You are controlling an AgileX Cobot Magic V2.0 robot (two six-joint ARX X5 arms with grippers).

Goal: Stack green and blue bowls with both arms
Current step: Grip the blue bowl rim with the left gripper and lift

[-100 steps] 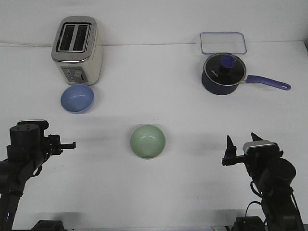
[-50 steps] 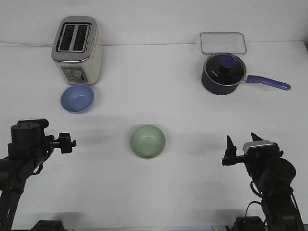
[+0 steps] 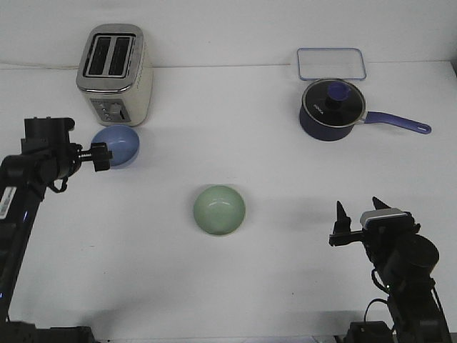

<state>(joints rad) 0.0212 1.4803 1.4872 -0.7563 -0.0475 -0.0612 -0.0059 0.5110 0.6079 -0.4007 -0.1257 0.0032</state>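
Observation:
The open rims of the blue bowl [image 3: 121, 146] and the green bowl [image 3: 219, 210] look about equally wide. The blue bowl should fit inside the green bowl and hide it when I lower the blue bowl.
The light blue bowl [image 3: 120, 145] sits upright in front of the toaster at the left. The pale green bowl [image 3: 219, 209] sits upright near the table's middle. My left gripper [image 3: 101, 156] is at the blue bowl's left rim, overlapping its edge; I cannot tell whether its fingers are open or touching the bowl. My right gripper [image 3: 357, 221] is open and empty at the right front, well to the right of the green bowl.
A cream and silver toaster [image 3: 114, 73] stands at the back left, just behind the blue bowl. A dark navy saucepan [image 3: 333, 108] with lid and long handle stands at the back right, with a clear flat container lid [image 3: 332, 63] behind it.
My left arm has risen and moved away from the front edge, bringing its gripper to the blue bowl's left rim. The right arm and both bowls have not moved.

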